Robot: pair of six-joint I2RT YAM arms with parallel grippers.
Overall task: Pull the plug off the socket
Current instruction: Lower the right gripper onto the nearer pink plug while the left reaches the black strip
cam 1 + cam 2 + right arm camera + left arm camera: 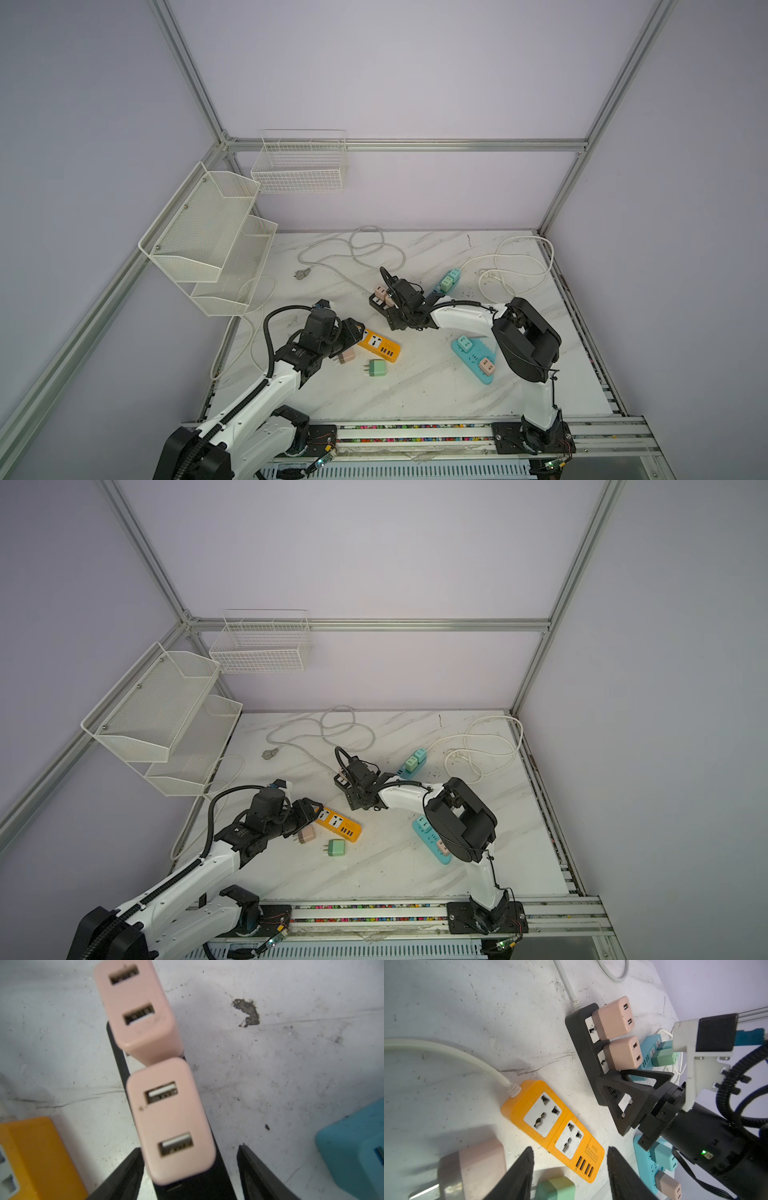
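Note:
The black socket strip is loose under the nearer pink plug. So my left gripper should hold the black socket strip (580, 1036) next to the farther plug before my right gripper pulls.
A black socket strip (374, 303) (581, 1043) lies mid-table with two pink plugs in it. The nearer pink plug (172, 1118) (623, 1054) stands between the jaws of my right gripper (189, 1148) (609, 1076). That gripper is open: one finger sits close beside the plug and the other is a gap away. The farther pink plug (139, 1009) is just beyond. My left gripper (570, 1148) (357, 328) hangs open over the USB end of an orange socket strip (552, 1126) (380, 343), holding nothing.
A loose pink plug (347, 356) and a loose green plug (377, 368) lie by the left gripper. Two blue strips with plugs (476, 357) (446, 282) flank the right arm. White cables (353, 253) coil at the back. Wire baskets (208, 241) hang on the left wall.

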